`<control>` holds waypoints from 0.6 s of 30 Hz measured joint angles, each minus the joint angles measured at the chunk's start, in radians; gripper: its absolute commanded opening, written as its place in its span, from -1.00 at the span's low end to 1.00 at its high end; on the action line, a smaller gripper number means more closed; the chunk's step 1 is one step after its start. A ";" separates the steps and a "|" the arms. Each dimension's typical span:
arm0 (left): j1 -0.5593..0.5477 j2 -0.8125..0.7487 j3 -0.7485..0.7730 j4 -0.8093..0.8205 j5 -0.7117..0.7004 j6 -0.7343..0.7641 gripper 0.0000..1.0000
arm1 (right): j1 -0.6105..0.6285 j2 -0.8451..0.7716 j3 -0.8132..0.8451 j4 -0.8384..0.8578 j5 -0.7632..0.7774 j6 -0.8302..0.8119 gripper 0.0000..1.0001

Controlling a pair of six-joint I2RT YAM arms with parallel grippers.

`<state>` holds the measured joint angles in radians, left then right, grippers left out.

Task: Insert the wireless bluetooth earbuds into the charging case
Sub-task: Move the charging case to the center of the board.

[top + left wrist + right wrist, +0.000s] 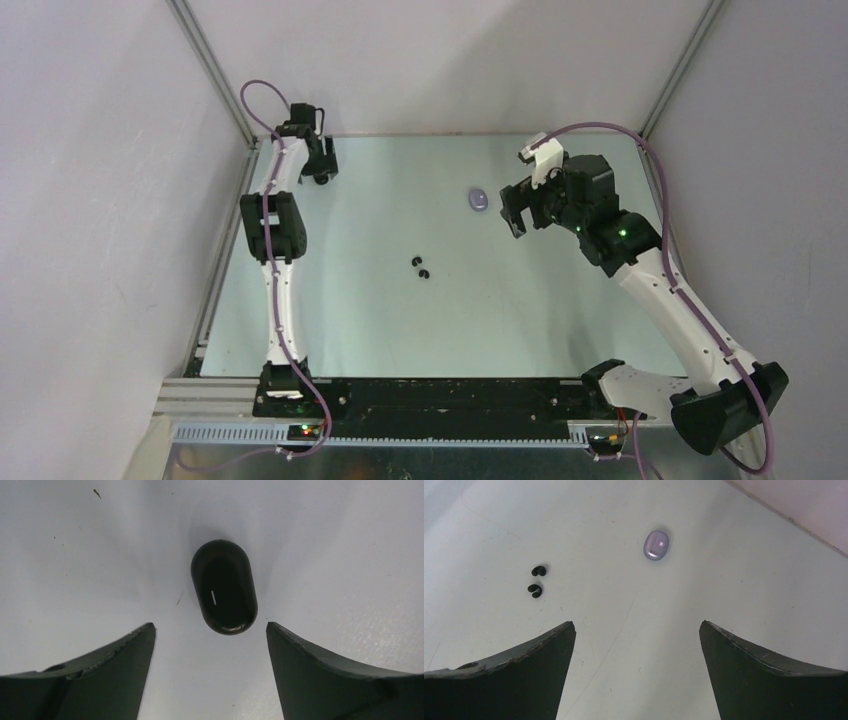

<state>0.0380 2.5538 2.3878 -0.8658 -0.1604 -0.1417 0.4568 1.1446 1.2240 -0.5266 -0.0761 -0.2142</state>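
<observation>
The black charging case (321,179) is in the far corner of the table, away from the earbuds and the robot's right gripper, so the robot's left gripper should move the case toward the earbuds (420,267).
Two glossy black earbuds (420,267) lie side by side mid-table, and in the right wrist view these earbuds (536,580) are at the left. A closed black oval charging case (224,586) with a small white light lies on the table just beyond my left gripper (210,623); its near end is level with the fingertips. That gripper is open and touches nothing. From above, the left gripper (322,176) hangs over the far left corner. A closed pale purple case (479,199) rests slightly right of centre. My right gripper (513,214) hovers open beside it, empty.
The table (520,320) is pale and bounded by grey walls with metal posts at the far corners. The left arm (270,225) stretches along the left edge. The right arm (670,300) reaches in from the near right.
</observation>
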 measured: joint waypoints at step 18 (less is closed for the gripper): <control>0.020 -0.067 -0.045 0.209 0.069 -0.158 0.99 | -0.020 -0.005 -0.001 0.002 -0.008 0.000 0.99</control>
<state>0.0578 2.4870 2.3425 -0.6563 -0.0914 -0.2993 0.4366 1.1397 1.2228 -0.5251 -0.0845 -0.2142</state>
